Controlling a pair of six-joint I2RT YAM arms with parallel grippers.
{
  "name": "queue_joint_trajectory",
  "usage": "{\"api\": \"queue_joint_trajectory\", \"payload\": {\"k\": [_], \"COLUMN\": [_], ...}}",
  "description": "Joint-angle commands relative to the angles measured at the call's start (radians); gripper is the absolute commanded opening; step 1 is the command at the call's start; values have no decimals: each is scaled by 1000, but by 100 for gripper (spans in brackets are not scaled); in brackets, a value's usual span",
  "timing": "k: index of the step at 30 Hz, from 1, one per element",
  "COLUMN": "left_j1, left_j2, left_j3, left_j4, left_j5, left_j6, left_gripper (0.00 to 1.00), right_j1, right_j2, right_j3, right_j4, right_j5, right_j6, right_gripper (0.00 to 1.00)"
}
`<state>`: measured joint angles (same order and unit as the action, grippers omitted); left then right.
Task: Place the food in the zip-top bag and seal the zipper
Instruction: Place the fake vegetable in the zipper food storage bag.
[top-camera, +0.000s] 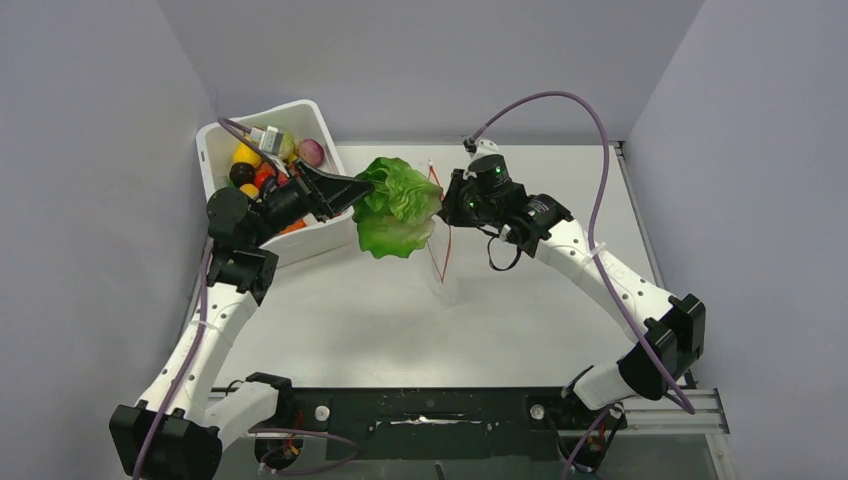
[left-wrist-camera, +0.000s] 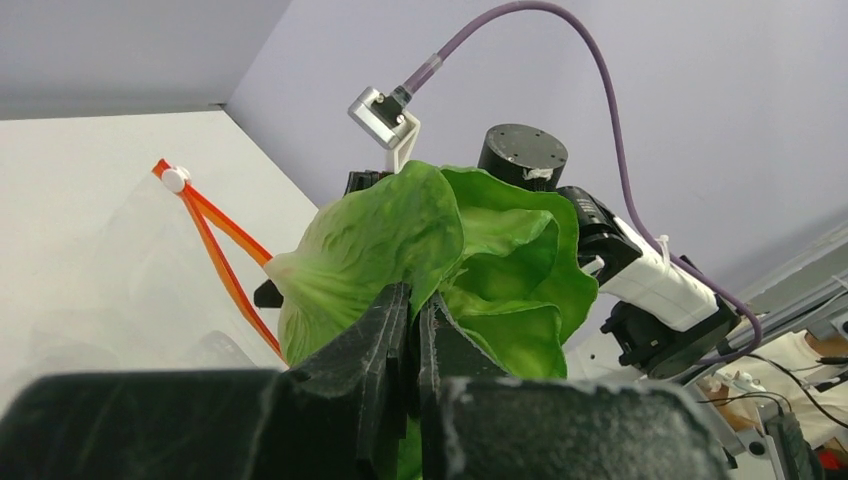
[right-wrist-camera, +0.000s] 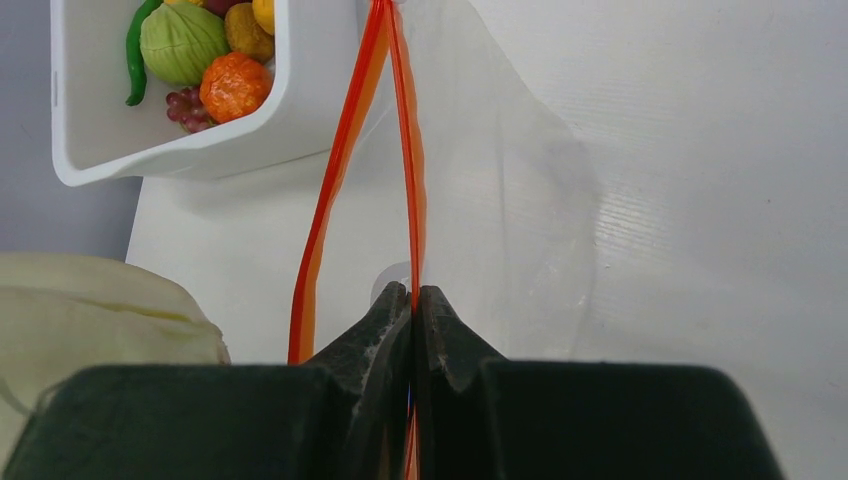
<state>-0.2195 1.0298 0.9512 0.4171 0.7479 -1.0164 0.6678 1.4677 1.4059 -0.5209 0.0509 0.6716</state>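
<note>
The bag's narrow opening is less wide than the lettuce, so my left gripper should lower the lettuce while my right gripper pulls its zipper side over the lettuce.
My left gripper is shut on the ruffled green lettuce and holds it in the air beside the clear zip-top bag; the lettuce fills the left wrist view above the closed gripper. My right gripper is shut on one side of the bag's red-orange zipper and holds the bag up with its mouth parted. The other zipper side hangs loose toward the lettuce. The zipper and its white slider show in the left wrist view. More food lies in the tub.
A white rectangular tub stands at the back left, holding several toy fruits and vegetables. It also shows in the right wrist view, with an orange fruit and a green piece. Grey walls close in the table.
</note>
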Motion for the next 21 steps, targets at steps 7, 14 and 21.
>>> {"api": "queue_joint_trajectory", "payload": {"k": [7,14,21], "left_j1": [-37,-62,-96], "left_j2": [-24,1,21], "left_j3": [22,46,50], "left_j4": [-229,-376,-326], "left_j5": [-76,-143,-141], "left_j6": [228,339,296], "left_gripper": [0,0,0], "right_j1": [-12,-11,-8], "right_j2": [-43,-49,-50], "right_j3": [-2,-7,-31], "right_j4": [72,93,157], "right_j5": [9,-2,-83], "right_j6": [6,-7,-59], "right_gripper": [0,0,0]}}
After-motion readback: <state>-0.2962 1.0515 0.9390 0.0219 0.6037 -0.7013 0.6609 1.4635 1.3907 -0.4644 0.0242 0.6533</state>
